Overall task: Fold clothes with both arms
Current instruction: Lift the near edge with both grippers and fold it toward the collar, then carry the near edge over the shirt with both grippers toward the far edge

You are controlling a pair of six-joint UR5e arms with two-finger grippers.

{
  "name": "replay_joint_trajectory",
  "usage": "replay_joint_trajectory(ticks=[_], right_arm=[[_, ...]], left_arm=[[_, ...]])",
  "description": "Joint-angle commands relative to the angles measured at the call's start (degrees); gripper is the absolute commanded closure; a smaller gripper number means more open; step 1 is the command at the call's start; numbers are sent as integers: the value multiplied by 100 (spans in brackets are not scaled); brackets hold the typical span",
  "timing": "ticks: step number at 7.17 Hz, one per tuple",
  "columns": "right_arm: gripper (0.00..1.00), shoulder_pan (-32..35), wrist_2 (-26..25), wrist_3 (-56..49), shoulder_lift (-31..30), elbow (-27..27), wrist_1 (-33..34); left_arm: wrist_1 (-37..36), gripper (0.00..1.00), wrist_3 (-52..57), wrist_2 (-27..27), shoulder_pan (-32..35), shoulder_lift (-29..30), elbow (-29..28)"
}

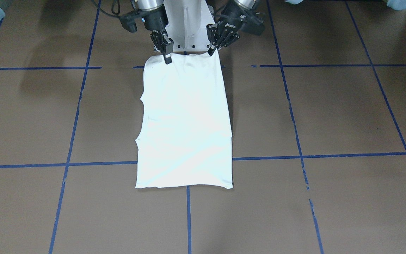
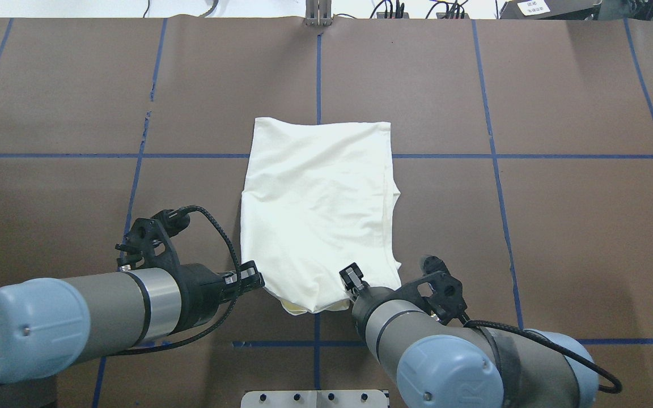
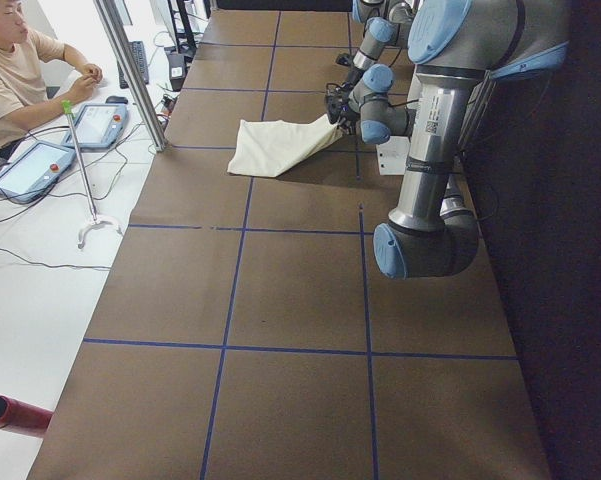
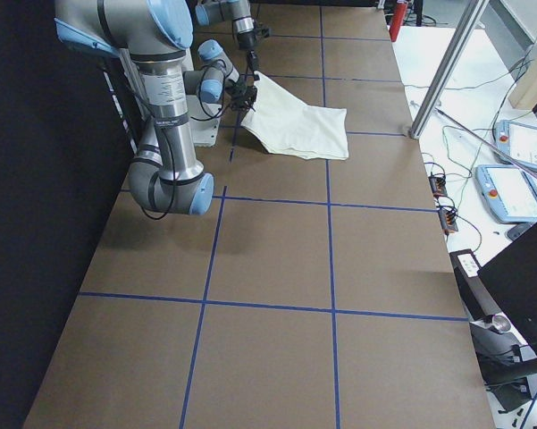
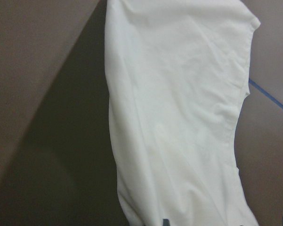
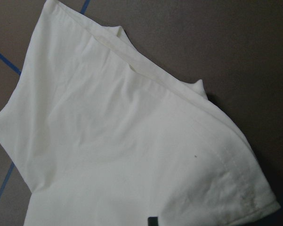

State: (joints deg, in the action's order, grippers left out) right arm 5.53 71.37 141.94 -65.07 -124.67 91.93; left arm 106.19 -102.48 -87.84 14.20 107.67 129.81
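Next, I carry the shirt's lifted near end (image 1: 191, 57) forward with my left gripper and my right gripper and put it down near the shirt's far hem (image 1: 184, 185), as that end is at the pedestal now.
The cream-white shirt (image 1: 185, 123) lies folded into a long strip on the brown table, plain reverse up; the print is hidden. Its end nearest the robot is lifted off the table. My left gripper (image 1: 212, 52) is shut on the shirt's near corner, which shows in the overhead view (image 2: 257, 279). My right gripper (image 1: 167, 59) is shut on the near edge, well in from the other near corner, seen from overhead (image 2: 351, 279). The shirt (image 2: 318, 209) slopes down from both grippers to the far hem. Both wrist views show the cloth (image 5: 179, 117) (image 6: 122, 155) hanging away from the fingers.
The white pedestal (image 1: 189, 31) stands just behind the grippers. Blue tape lines (image 2: 318, 73) grid the table. An operator (image 3: 20, 70) sits past the far edge with teach pendants (image 3: 100, 125). A metal post (image 3: 130, 75) stands at that edge.
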Motion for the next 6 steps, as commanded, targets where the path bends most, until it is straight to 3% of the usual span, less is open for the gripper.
replay_joint_trajectory(ticks=[1, 3, 5, 6], right_arm=[[100, -96, -18, -122, 38, -130, 334], [100, 437, 17, -551, 204, 126, 290], [100, 1009, 53, -833, 731, 932, 273], [100, 1229, 70, -957, 820, 1406, -93]], left_arm=[[-1413, 100, 105, -330, 21, 654, 337], [-1426, 100, 815, -365, 616, 992, -287], [-1356, 100, 1308, -383, 1171, 1368, -1111], [-1347, 100, 1440, -383, 1347, 1614, -1534]])
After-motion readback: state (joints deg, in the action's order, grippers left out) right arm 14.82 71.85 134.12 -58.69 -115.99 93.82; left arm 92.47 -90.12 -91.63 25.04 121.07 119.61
